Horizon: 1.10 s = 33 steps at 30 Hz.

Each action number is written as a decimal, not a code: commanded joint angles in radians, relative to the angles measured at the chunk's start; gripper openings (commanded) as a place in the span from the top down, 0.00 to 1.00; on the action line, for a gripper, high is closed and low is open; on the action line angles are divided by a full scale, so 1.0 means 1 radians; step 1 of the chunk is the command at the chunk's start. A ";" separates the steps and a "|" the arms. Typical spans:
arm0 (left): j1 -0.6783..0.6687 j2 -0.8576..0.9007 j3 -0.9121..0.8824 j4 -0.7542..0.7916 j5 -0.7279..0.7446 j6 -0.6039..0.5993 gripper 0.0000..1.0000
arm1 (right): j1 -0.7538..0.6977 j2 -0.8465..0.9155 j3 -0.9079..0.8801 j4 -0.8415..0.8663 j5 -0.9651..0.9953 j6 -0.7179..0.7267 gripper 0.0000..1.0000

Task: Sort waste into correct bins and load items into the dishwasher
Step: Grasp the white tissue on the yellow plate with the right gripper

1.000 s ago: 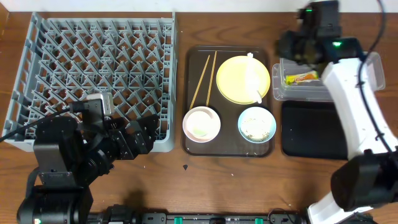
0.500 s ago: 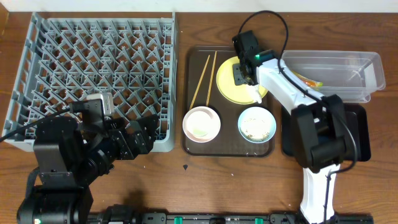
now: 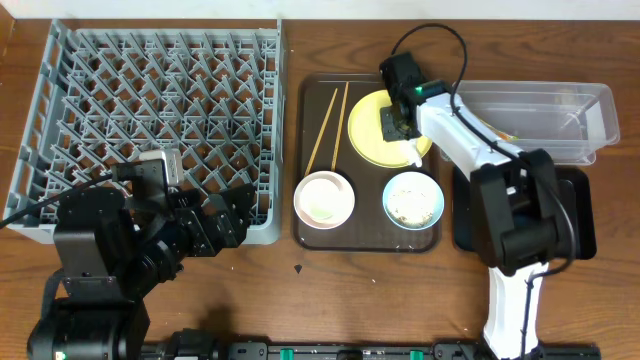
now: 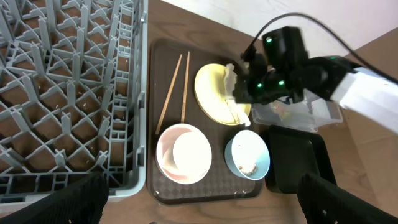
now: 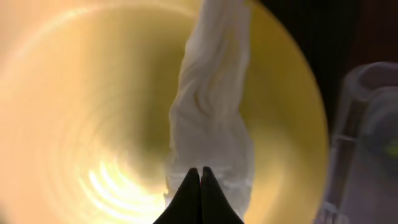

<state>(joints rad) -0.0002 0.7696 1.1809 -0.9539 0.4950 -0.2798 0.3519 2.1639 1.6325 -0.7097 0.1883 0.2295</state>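
Note:
My right gripper needs to open its fingers and pinch the tissue before carrying it to the clear tub (image 3: 545, 122), because its fingers are closed above the white tissue's wide end (image 5: 231, 173).
My right gripper (image 3: 394, 124) (image 5: 200, 169) hangs low over the round yellow plate (image 3: 368, 135) (image 5: 81, 93), its fingertips pressed together on the near end of the crumpled white tissue (image 3: 414, 152) (image 5: 211, 106) lying across the plate. Beside the plate are the thin wooden chopsticks (image 3: 325, 125) (image 4: 171, 93). In front of it stand the white-pinkish bowl (image 3: 323, 198) (image 4: 183, 152) and the light blue bowl (image 3: 413, 200) (image 4: 247, 155), which holds whitish scraps. The grey dishwasher rack (image 3: 160, 110) (image 4: 62, 81) fills the left. My left gripper (image 3: 232, 215) (image 4: 202, 199) is open by the rack's front right corner, holding nothing.
The dishes rest on a dark brown serving tray (image 3: 368, 243). The clear tub (image 3: 560, 110) (image 5: 367, 124) at the right holds the orange and yellow wrapper (image 3: 500, 131). The black tray (image 3: 580, 220) lies in front of it, partly under my right arm.
My right arm has swung left from above the clear tub to the yellow plate. Its half-open jaws have closed on the tissue. The left arm has not moved.

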 commanded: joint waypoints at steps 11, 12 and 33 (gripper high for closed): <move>0.001 0.000 0.021 0.000 0.010 0.020 0.02 | -0.026 -0.096 -0.006 -0.114 -0.057 0.002 0.36; 0.001 0.000 0.021 0.000 0.010 0.020 0.02 | -0.027 -0.076 -0.006 -0.117 -0.045 0.002 0.37; 0.001 0.000 0.021 0.000 0.010 0.020 0.02 | -0.101 -0.196 0.065 -0.168 -0.233 0.195 0.99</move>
<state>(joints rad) -0.0002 0.7696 1.1809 -0.9539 0.4950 -0.2798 0.3042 2.1044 1.6447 -0.8757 0.0162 0.2935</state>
